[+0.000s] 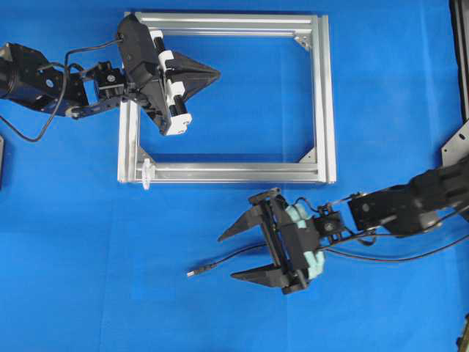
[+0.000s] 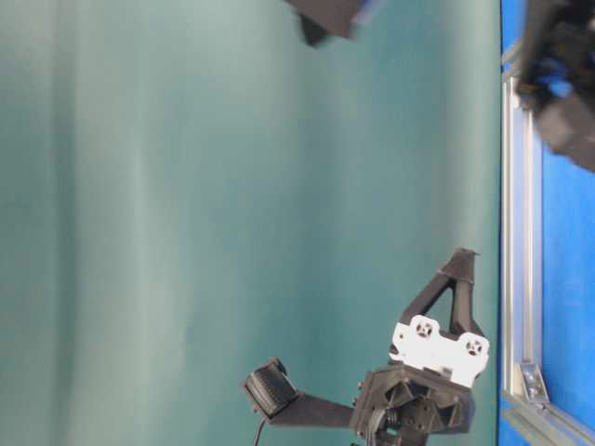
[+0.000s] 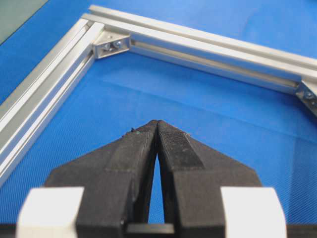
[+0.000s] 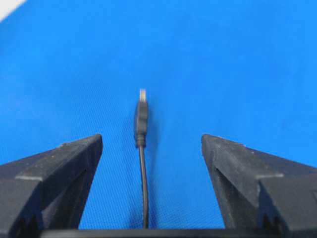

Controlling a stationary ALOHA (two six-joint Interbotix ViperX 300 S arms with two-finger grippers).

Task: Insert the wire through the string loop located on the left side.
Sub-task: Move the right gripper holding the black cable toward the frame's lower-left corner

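The plug should stick straight out when I lift the wire, because the plug's thick neck (image 4: 141,136) is close to the fingers of my right gripper.
The wire (image 1: 234,257) lies on the blue cloth in front of the frame, its plug (image 1: 195,273) pointing left. My right gripper (image 1: 226,257) is open and straddles the wire. In the right wrist view the wire (image 4: 144,178) runs up the middle between the fingers, touching neither, and the plug (image 4: 141,116) lies just past my right gripper (image 4: 151,140). The string loop (image 1: 146,173) sticks out whitish at the front-left corner of the silver frame (image 1: 327,95). My left gripper (image 1: 218,73) is shut on nothing, over the frame's left part; its closed tips show in the left wrist view (image 3: 157,123).
The frame (image 3: 44,84) has triangular corner brackets (image 3: 111,44) inside its corners. Thick black arm cables (image 1: 396,257) trail at the right. A metal bracket (image 1: 458,143) sits at the right edge. My left gripper (image 2: 462,255) hangs above the table.
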